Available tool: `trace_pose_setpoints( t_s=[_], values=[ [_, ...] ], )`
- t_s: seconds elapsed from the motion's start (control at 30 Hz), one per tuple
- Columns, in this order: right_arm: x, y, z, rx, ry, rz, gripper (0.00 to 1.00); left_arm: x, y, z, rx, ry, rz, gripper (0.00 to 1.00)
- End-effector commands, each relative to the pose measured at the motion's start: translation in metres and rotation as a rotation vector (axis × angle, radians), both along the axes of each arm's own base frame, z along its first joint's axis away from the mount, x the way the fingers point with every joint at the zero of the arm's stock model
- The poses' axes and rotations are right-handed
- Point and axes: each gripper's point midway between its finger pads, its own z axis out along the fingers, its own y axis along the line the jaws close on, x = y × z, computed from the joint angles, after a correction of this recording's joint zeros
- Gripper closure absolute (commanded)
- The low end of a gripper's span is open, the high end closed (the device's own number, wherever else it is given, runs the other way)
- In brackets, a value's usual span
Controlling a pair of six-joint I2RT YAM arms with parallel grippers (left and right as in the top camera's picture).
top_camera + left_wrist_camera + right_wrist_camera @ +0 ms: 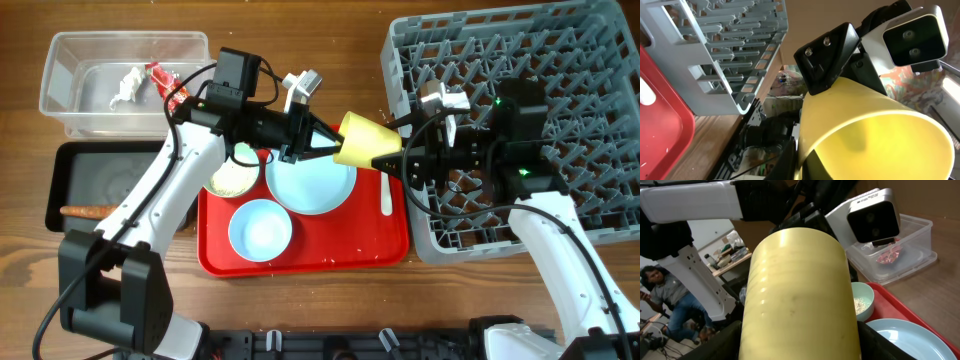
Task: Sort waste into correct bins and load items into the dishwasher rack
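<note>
I should open my left gripper, which is on the yellow cup's rim and away from the dishwasher rack, before my right gripper takes the cup to the rack.
A small yellow cup hangs in the air between both arms, above the red tray's right part. My left gripper is shut on its rim, one finger inside the cup. My right gripper grips its base end, fingers pressed on both sides of the cup. On the tray lie a light blue plate, a light blue bowl, a pale green bowl with rice crumbs, and a white spoon. The grey dishwasher rack stands at the right.
The clear tub at the back left holds the white napkin and red wrapper. The black tray-bin in front of it holds the brown sausage piece. The red tray lies between the bins and the rack.
</note>
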Motion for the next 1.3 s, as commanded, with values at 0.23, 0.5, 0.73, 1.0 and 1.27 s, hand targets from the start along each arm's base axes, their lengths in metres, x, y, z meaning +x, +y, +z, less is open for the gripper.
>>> trace_pose_setpoints(
  t_s=[0.23, 0.5, 0.73, 1.0, 1.27],
  values=[
    [0.042, -0.012, -0.027, -0.129, 0.167, -0.281, 0.64, 0.048, 0.052, -0.063, 0.419, -0.027, 0.306, 0.53],
    [0.063, -0.112, -0.037, -0.459, 0.344, -0.835, 0.7, 0.059, 0.219, -0.078, 0.912, 0.032, 0.773, 0.52],
    [0.036, -0.245, -0.009, -0.737, 0.523, -1.273, 0.7, 0.043, 0.276, -0.085, 1.083, 0.109, 0.893, 0.54],
    [0.004, -0.367, -0.078, -0.843, 0.945, -1.585, 0.7, 0.042, 0.276, -0.085, 1.082, 0.11, 0.893, 0.54],
    [0.009, -0.414, -0.127, -0.817, 1.116, -1.677, 0.62, 0.042, 0.276, -0.085, 1.082, 0.11, 0.893, 0.54]
  ],
)
